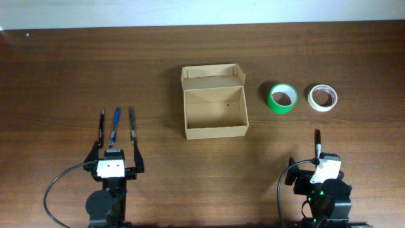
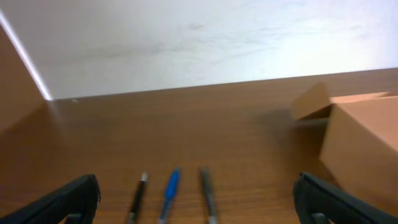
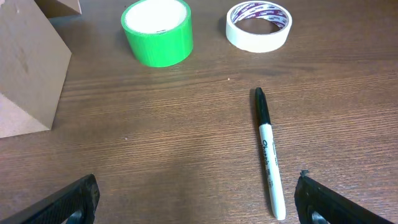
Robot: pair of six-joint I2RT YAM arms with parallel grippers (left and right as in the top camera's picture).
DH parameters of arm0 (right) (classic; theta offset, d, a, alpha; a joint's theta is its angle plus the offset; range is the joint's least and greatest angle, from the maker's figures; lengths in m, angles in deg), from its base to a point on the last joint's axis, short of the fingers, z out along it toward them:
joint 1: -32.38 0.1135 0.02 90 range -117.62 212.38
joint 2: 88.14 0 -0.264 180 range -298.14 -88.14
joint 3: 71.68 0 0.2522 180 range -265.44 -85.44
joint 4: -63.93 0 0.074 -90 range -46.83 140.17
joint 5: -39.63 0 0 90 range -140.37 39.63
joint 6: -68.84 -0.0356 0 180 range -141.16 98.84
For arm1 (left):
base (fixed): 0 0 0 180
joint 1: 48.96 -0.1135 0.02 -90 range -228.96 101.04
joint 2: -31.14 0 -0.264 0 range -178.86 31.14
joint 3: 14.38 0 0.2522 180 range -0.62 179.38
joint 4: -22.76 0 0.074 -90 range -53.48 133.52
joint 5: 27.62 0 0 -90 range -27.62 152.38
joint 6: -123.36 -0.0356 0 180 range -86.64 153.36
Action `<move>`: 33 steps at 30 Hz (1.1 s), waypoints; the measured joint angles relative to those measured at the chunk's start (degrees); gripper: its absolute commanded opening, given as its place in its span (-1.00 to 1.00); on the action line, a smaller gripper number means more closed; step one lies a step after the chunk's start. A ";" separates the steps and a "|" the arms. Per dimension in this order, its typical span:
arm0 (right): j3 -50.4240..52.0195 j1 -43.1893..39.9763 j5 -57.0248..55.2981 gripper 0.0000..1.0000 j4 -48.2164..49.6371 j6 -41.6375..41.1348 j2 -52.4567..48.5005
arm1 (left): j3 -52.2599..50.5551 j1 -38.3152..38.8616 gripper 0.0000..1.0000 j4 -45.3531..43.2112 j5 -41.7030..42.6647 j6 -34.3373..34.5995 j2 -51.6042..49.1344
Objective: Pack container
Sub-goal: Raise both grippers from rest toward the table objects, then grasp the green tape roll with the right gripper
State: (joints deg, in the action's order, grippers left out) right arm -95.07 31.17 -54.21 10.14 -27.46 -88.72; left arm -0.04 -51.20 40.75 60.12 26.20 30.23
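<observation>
I should keep moving my right gripper to where a free gap (image 1: 302,99) lies between the green tape roll and the white tape roll, then close it across the green rim (image 1: 295,95).
The container (image 1: 214,104) is an open tan cardboard box with its flap lid folded back, at the table's middle; it shows in the left wrist view (image 2: 360,137) and the right wrist view (image 3: 25,68). A green tape roll (image 1: 281,98) (image 3: 157,32) and a white tape roll (image 1: 323,97) (image 3: 258,25) lie right of it. A black pen (image 1: 101,126), a blue pen (image 1: 116,126) and a grey pen (image 1: 132,125) lie before my left gripper (image 1: 116,155), which is open and empty. A white marker (image 1: 318,144) (image 3: 268,152) lies before my right gripper (image 1: 316,168), open and empty.
The wooden table (image 1: 63,76) ends at a pale wall along the far side. Cables loop beside each arm base near the front edge.
</observation>
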 measured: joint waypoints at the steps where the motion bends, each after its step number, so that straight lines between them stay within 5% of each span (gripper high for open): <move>1: 0.00 0.00 0.00 0.98 0.74 0.02 0.00 | 0.00 0.00 0.99 -0.02 1.49 2.23 -0.35; 5: 0.13 0.00 11.23 0.97 4.79 -6.32 0.00 | 0.00 0.00 0.99 -0.61 8.63 10.91 -1.53; 12: 0.20 0.00 21.53 0.97 7.41 -14.34 0.00 | 0.50 0.00 0.99 -0.09 15.87 15.28 -2.34; 18: 0.00 0.00 24.79 0.97 24.11 -20.22 -0.07 | 10.23 0.00 0.99 12.39 18.53 16.50 -2.93; 22: -4.85 0.02 24.79 0.97 24.76 -20.65 -3.43 | 23.69 0.00 0.99 22.80 14.36 16.63 -8.02; 27: -22.10 0.02 23.93 0.97 12.70 -14.43 -21.44 | 37.90 0.00 0.99 31.56 11.34 16.04 -24.30; 33: -56.52 0.00 19.06 0.97 -12.81 -4.52 -52.04 | 56.65 -0.07 0.99 36.89 10.32 12.55 -50.66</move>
State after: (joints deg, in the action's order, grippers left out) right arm -151.59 31.17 -35.15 -2.67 -31.99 -140.76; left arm 56.61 -51.26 77.65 70.43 38.74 -20.43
